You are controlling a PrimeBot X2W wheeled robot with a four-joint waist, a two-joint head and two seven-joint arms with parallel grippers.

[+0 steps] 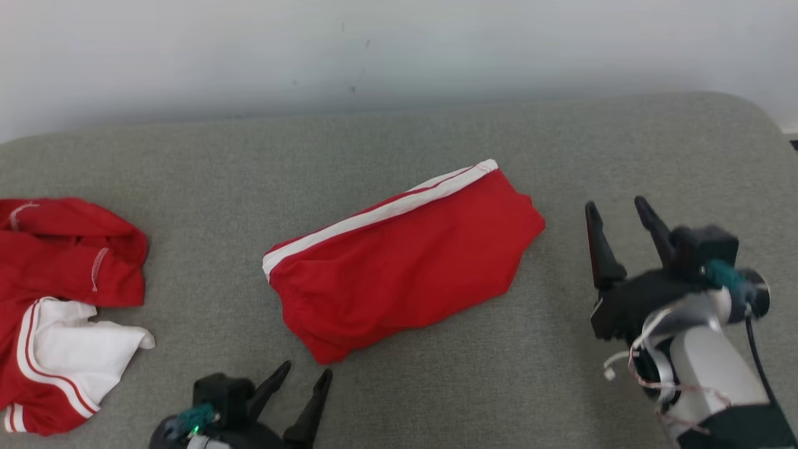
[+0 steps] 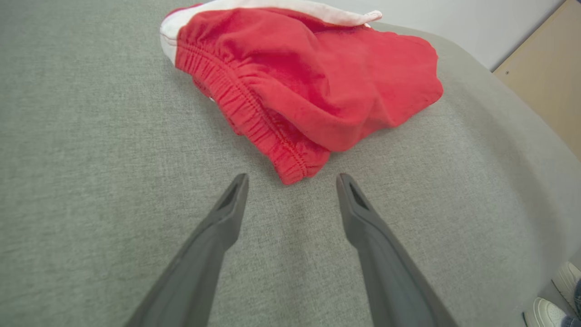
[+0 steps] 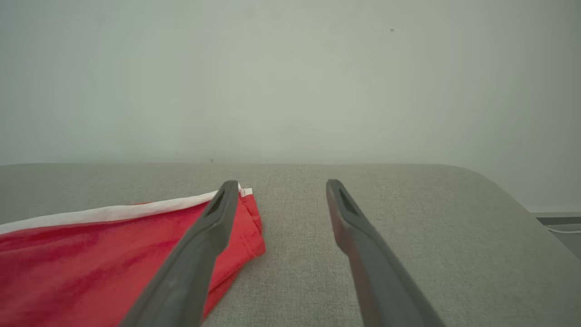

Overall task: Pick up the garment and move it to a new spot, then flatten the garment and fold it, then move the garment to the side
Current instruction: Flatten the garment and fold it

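I expect the garment to stay folded and its hem to straighten when I pull it, because the hem end bends at a loose kink with layers stacked.
The garment, red shorts with a white side stripe, lies folded in the middle of the grey padded table. Its elastic waistband corner points at my left gripper, which stands open just in front of it with nothing between its fingers. My right gripper hovers open to the right of the garment, apart from it. In the right wrist view the garment's hem end lies to the left, partly behind my left finger.
A second red and white garment lies crumpled at the table's left edge. A pale wall stands behind the table. White shoes show on the floor past the table's right side.
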